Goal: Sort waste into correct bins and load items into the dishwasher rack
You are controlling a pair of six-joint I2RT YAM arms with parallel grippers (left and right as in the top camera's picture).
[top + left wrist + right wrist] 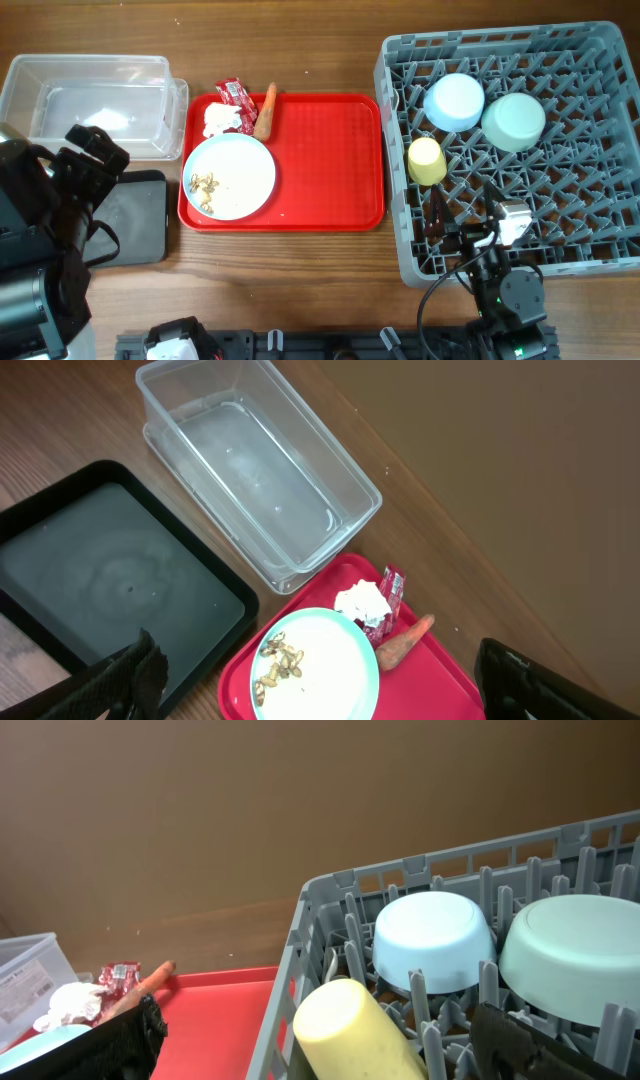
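My left gripper should move the carrot (265, 113) into the black tray (132, 218), since both lie far from my right gripper, which is over the rack.
The large pale plate (245, 170) sits on a red serving tray (330, 160) with beige crumbs (204, 190) on its left side. A white tissue (220, 120), a red wrapper (237, 95) and a carrot piece (266, 110) lie at the tray's back left. The grey rack (395, 200) holds the pale blue bowl (453, 101), the mint bowl (513, 121) and the yellow cup (427, 160), which stands upside down, leaning. My left gripper (320, 695) is open and empty above the black tray. My right gripper (330, 1040) is open and empty, just in front of the cup (350, 1030) in the rack.
The clear tub (95, 100) stands at the back left and holds nothing that I can see. The black tray (135, 215) lies in front of it, partly under my left arm. Bare wooden tabletop shows behind and in front of the red tray.
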